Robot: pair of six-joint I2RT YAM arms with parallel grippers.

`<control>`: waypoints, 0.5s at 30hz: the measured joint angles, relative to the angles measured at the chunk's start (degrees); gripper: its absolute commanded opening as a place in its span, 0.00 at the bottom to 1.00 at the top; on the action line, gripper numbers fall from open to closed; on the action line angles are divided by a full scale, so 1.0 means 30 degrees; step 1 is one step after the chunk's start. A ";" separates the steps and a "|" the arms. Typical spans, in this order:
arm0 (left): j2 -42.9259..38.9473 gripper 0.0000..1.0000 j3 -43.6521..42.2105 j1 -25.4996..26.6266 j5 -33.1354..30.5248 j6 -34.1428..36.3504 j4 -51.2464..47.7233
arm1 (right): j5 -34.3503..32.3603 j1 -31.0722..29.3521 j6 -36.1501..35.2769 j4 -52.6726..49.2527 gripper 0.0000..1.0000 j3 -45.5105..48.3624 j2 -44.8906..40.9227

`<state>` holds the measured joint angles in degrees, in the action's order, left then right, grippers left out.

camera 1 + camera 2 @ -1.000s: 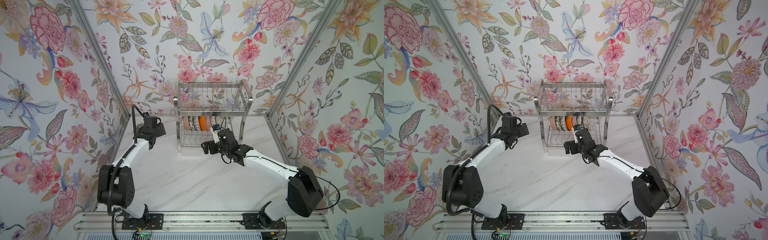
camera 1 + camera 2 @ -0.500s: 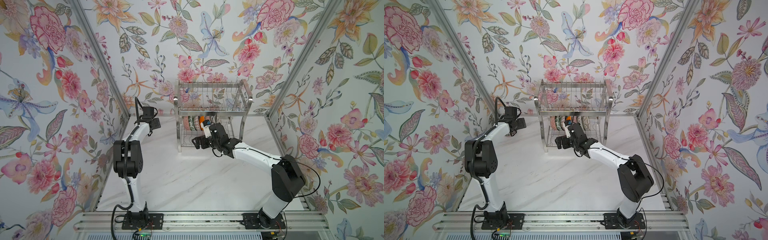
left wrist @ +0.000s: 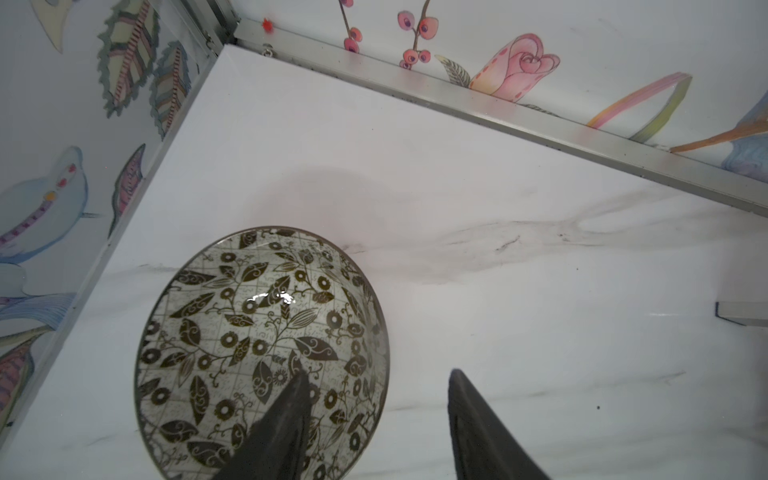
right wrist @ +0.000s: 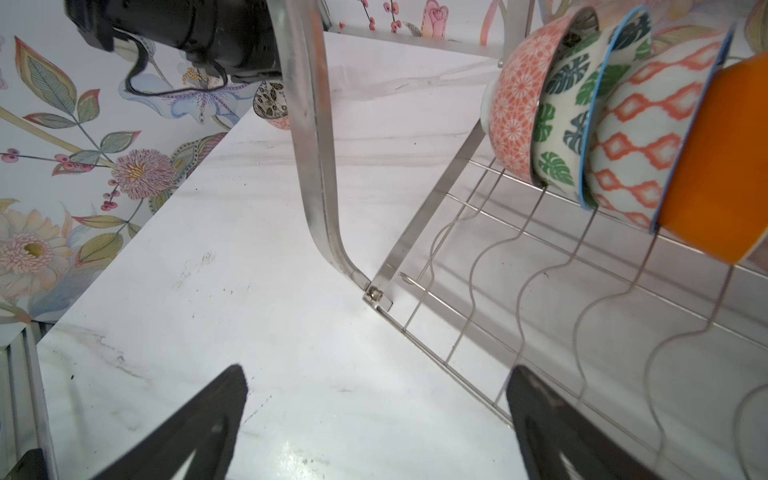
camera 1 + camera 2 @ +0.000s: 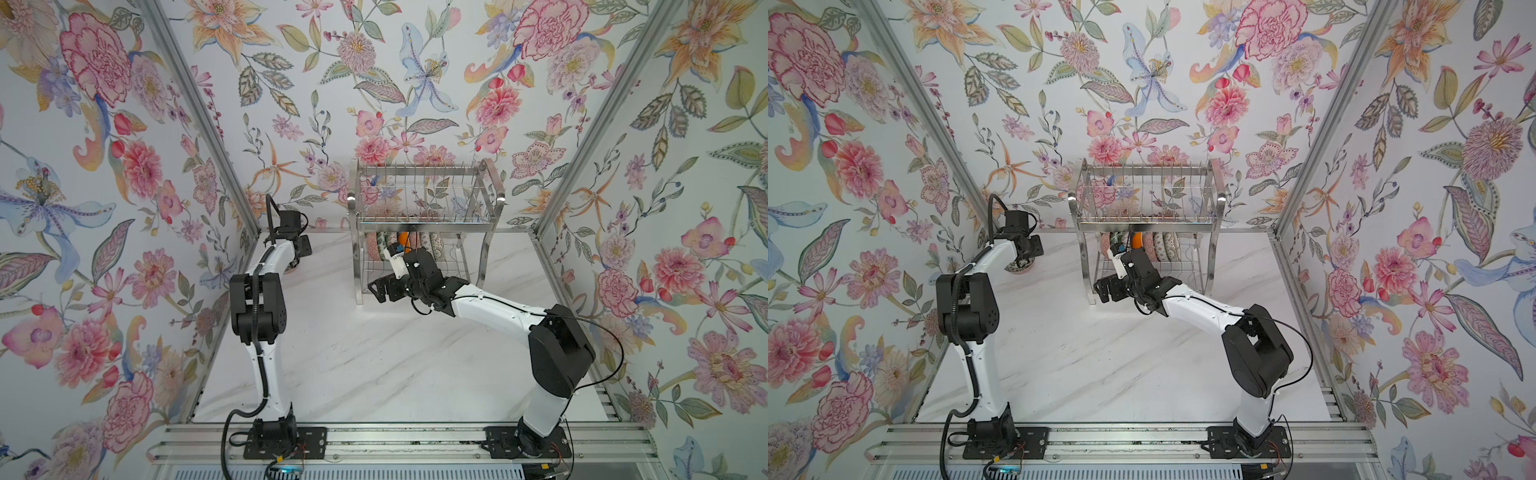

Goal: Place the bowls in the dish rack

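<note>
I can see the floral bowl (image 5: 1020, 264) in the far corner, beyond my right gripper's reach, so next my left gripper places it in front of the rack (image 5: 1129, 320) first.
A black-and-white floral bowl (image 3: 257, 332) stands upright on the table in the far left corner, and a little of it shows in a top view (image 5: 1020, 266). My left gripper (image 3: 378, 372) hangs over its rim, one finger inside the bowl and one outside. Its jaws are still apart and clear of the rim. The dish rack (image 5: 424, 224) stands at the back middle. Several bowls stand on edge in its lower tier: coral lattice (image 4: 515, 95), green leaves (image 4: 569, 124), orange diamonds (image 4: 648, 137) and plain orange (image 4: 723, 166). My right gripper (image 4: 377, 369) is open and empty by the rack's front left corner.
The side wall and the back wall's metal rail (image 3: 498, 108) run close behind the floral bowl. The rack's curved left leg (image 4: 316, 145) stands just ahead of my right gripper. The rack's upper tier (image 5: 1146, 199) holds nothing that I can make out.
My left arm has drawn up and its gripper has reached the corner bowl, its jaws narrowing over the rim. My right gripper has moved left along the front of the rack, still open.
</note>
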<state>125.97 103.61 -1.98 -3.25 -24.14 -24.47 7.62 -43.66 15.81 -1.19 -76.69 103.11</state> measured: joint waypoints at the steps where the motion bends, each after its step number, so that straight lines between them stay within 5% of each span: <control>1: 0.0146 0.52 0.0015 0.0000 0.0044 -0.0007 0.0000 | 0.0073 0.0000 0.0000 0.0029 0.99 -0.0022 0.0000; 5: 0.0568 0.49 0.0015 -0.0007 0.0313 -0.0015 -0.0015 | 0.0204 0.0000 0.0007 0.0058 0.99 -0.0036 0.0000; 12: 0.0627 0.26 -0.0233 -0.0095 0.0787 -0.0168 0.0095 | 0.0211 0.0000 0.0007 0.0066 0.99 -0.0036 0.0000; 15: 0.0627 0.26 -0.0459 -0.0109 0.0896 -0.0095 0.0102 | 0.0211 0.0000 0.0007 0.0066 0.99 -0.0036 -0.0007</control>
<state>127.85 102.24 -2.31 -0.56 -24.43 -24.16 8.25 -43.66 15.84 -0.99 -76.79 103.09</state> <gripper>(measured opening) 0.263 0.992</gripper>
